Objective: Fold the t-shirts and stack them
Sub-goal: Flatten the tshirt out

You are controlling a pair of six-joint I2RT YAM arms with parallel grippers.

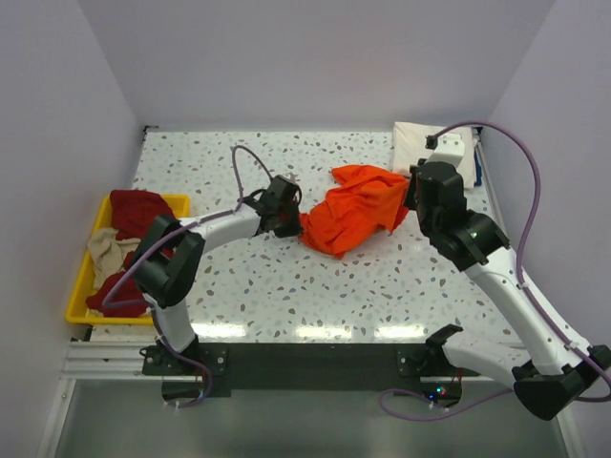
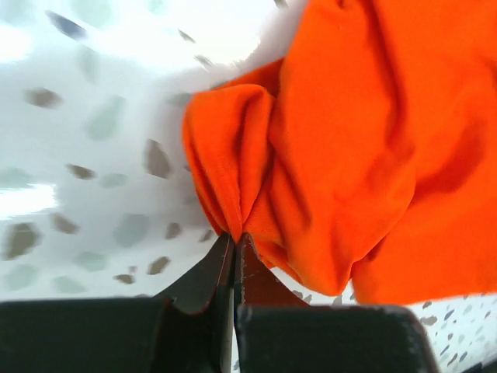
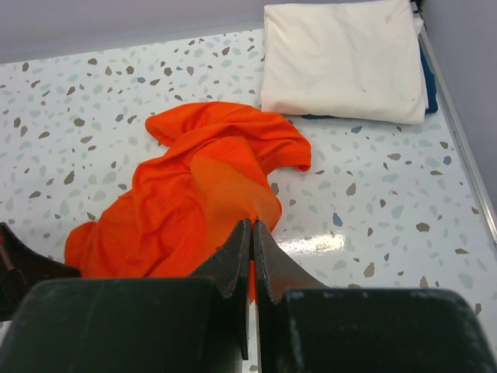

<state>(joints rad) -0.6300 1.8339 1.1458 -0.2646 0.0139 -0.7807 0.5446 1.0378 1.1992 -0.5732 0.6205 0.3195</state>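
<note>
My right gripper should hold the edge of the orange t-shirt, which bunches slack (image 1: 329, 229) by my left gripper, while my left gripper pulls toward the yellow tray (image 1: 179, 204).
A bright orange t-shirt (image 1: 355, 208) lies crumpled at the middle of the table, stretched between both grippers. My left gripper (image 1: 291, 221) is shut on its left edge; in the left wrist view the cloth (image 2: 349, 155) bunches into the closed jaws. My right gripper (image 1: 412, 196) is shut on its right edge; in the right wrist view a thin fold of the orange shirt (image 3: 202, 186) runs between the jaws. A folded cream-white t-shirt (image 3: 342, 58) lies at the far right corner on something dark blue. Dark red (image 1: 138, 210) and beige (image 1: 110, 250) t-shirts lie in the tray.
A yellow plastic tray (image 1: 82, 277) stands at the table's left edge. White walls close the back and both sides. The speckled tabletop (image 1: 315, 286) shows bare in front of the orange shirt.
</note>
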